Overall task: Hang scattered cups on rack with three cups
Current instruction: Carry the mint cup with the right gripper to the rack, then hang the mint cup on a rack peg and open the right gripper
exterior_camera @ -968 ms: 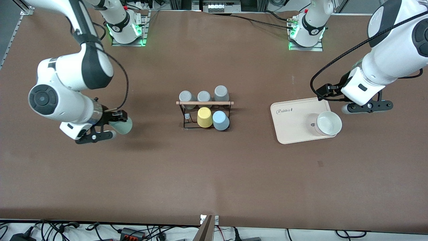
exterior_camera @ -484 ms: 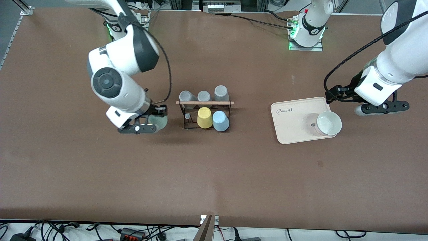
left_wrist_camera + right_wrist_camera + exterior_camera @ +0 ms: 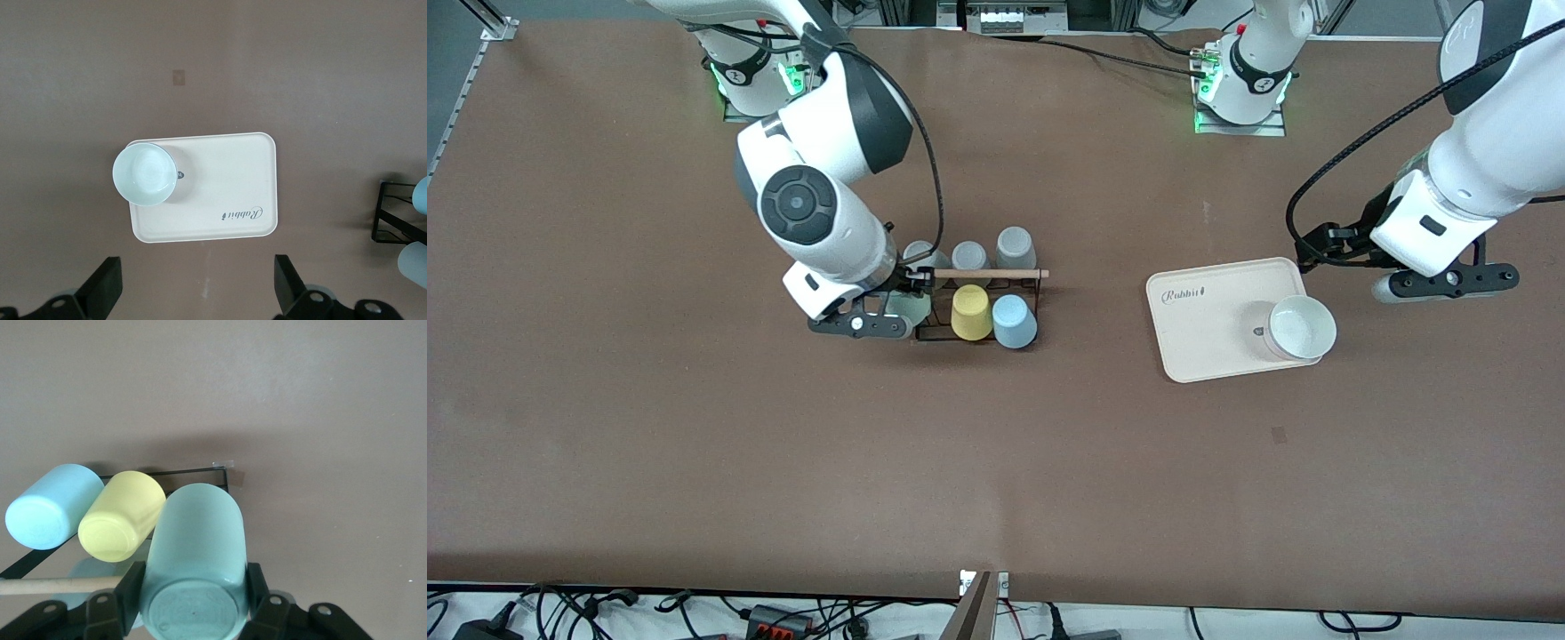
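Note:
I keep gently sliding the cup on with my right gripper until it is in line beside the yellow cup, because the mint cup's opening (image 3: 202, 497) faces the rack's loose end (image 3: 940, 316).
My right gripper (image 3: 896, 313) is shut on the pale mint green cup (image 3: 912, 308) and holds it tilted at the rack's (image 3: 938, 336) end toward the right arm. In the right wrist view the fingers (image 3: 130, 585) clamp the mint cup (image 3: 193, 547) near its base, beside the yellow cup (image 3: 123, 517) and the light blue cup (image 3: 52, 507) on the rack's nearer row. I cannot tell whether the mint cup touches a peg. The wooden rod (image 3: 987, 274) crosses the rack's top. My left gripper (image 3: 1440, 283) is open and empty over the table beside the tray; it waits.
Three grey cups (image 3: 970, 255) hang on the rack's row farther from the camera, one partly hidden by my right arm. A pale tray (image 3: 1200, 342) holds a white bowl (image 3: 1302, 327) toward the left arm's end; both show in the left wrist view (image 3: 227, 187).
My right arm has carried the mint cup from the right arm's end of the table to the rack. My left gripper has shifted slightly away from the tray.

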